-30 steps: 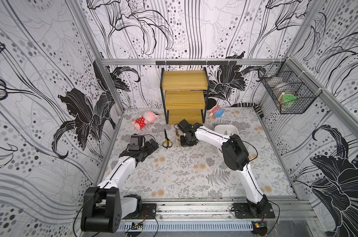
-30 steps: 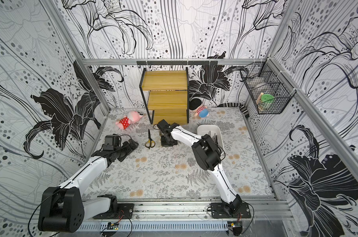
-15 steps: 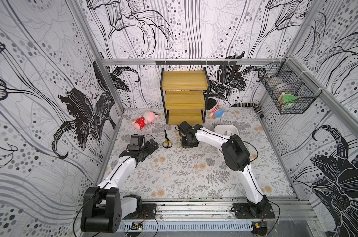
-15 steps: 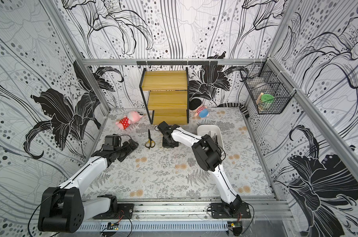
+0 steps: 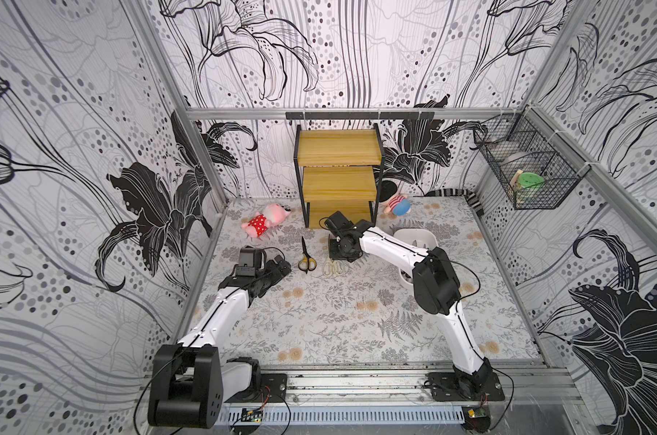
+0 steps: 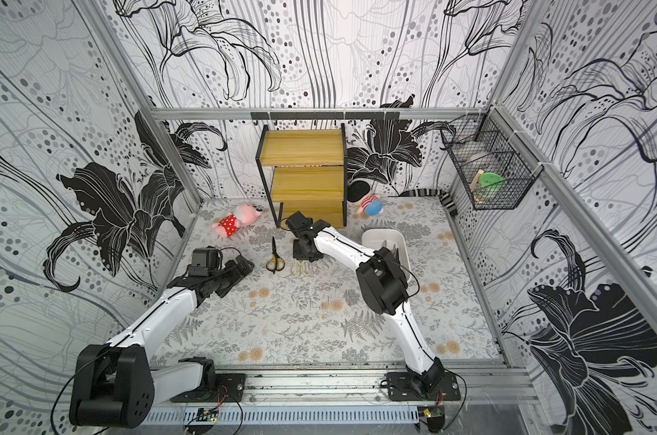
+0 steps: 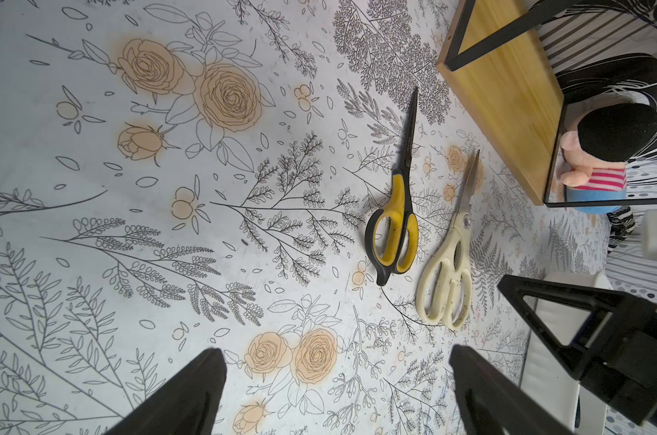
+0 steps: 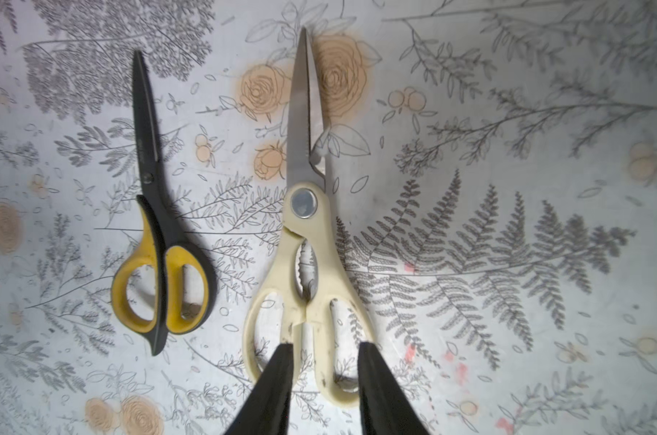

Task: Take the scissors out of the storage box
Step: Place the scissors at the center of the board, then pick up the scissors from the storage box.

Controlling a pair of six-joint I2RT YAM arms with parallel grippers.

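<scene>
The cream scissors [image 6: 300, 269] are lying free on the mat, so my right gripper should keep going to the storage box and close on the dark scissors inside [image 6: 396, 251].
Two pairs of scissors lie side by side on the floral mat: a yellow-black pair [image 5: 305, 257] [image 8: 161, 260] and a cream pair [image 5: 332, 266] [image 8: 308, 271]. My right gripper [image 8: 325, 344] [image 5: 340, 253] hovers over the cream handles, open by a narrow gap, its fingers straddling one handle loop while the pair lies flat. To the left my left gripper [image 7: 334, 350] [image 5: 281, 263] stands wide open over bare mat, holding nothing. The white storage box [image 6: 383, 234] sits behind my right arm, and dark scissors [image 6: 391, 249] show inside it, partly hidden.
A wooden shelf rack [image 5: 338, 177] stands at the back, just behind the right gripper. A pink plush [image 5: 265, 223] lies to its left and a plush [image 5: 398, 205] with pink-and-white stripes and a blue lower part to its right. A black wire basket [image 5: 526, 165] hangs on the right wall.
The right gripper's jaws have parted from shut, and the cream scissors now lie on the mat beside the yellow-black pair. The left arm has not moved.
</scene>
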